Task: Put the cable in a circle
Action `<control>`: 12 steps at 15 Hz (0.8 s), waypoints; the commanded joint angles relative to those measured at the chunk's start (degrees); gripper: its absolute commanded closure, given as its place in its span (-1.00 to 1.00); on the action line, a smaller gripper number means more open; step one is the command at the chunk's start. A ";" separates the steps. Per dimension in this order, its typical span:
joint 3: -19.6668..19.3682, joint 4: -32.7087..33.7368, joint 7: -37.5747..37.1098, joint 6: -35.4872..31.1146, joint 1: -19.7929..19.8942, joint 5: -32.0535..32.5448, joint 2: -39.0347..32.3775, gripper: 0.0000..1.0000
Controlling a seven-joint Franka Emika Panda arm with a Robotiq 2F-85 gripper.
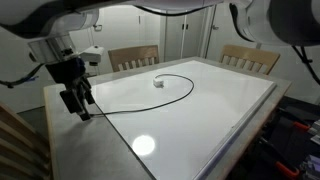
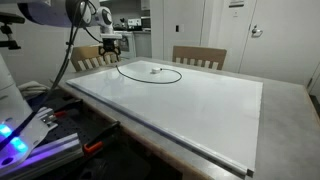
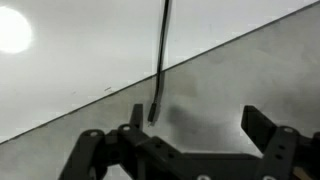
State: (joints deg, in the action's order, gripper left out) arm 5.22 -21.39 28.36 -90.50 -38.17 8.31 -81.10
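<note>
The cable's plug end (image 3: 154,112) is pointing into the gap between my open fingers. My gripper should go on going down toward the grey table margin (image 3: 195,112) before the fingers close on that plug end.
The black cable (image 1: 193,88) lies on the white tabletop (image 1: 210,120) in a wide loop, with a tail running over the left edge. It also shows as a flat loop at the far end in an exterior view (image 2: 180,75). My gripper (image 1: 80,107) hangs over the tail's end, also seen in an exterior view (image 2: 110,46). In the wrist view the gripper (image 3: 195,115) is open. The cable (image 3: 161,50) comes down to a plug end just inside one finger, on the grey table margin, and is not clamped.
A small white object (image 1: 158,84) lies inside the cable's loop, also in an exterior view (image 2: 153,70). Two wooden chairs (image 1: 133,58) (image 1: 250,58) stand at the table's far side. The tabletop's edge runs close to the gripper.
</note>
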 commanded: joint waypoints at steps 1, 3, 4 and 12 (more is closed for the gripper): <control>-1.76 0.31 0.66 -2.25 -0.74 1.23 -1.19 -1.00; -2.17 0.46 0.30 -3.48 -0.91 1.50 -1.79 -1.00; -2.44 0.50 0.04 -4.11 -0.95 1.62 -2.00 -1.00; -3.09 -1.00 -2.07 -11.74 -0.18 1.18 -3.13 -0.82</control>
State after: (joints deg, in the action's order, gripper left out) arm 2.69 -21.38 26.96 -99.45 -38.55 9.32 -84.25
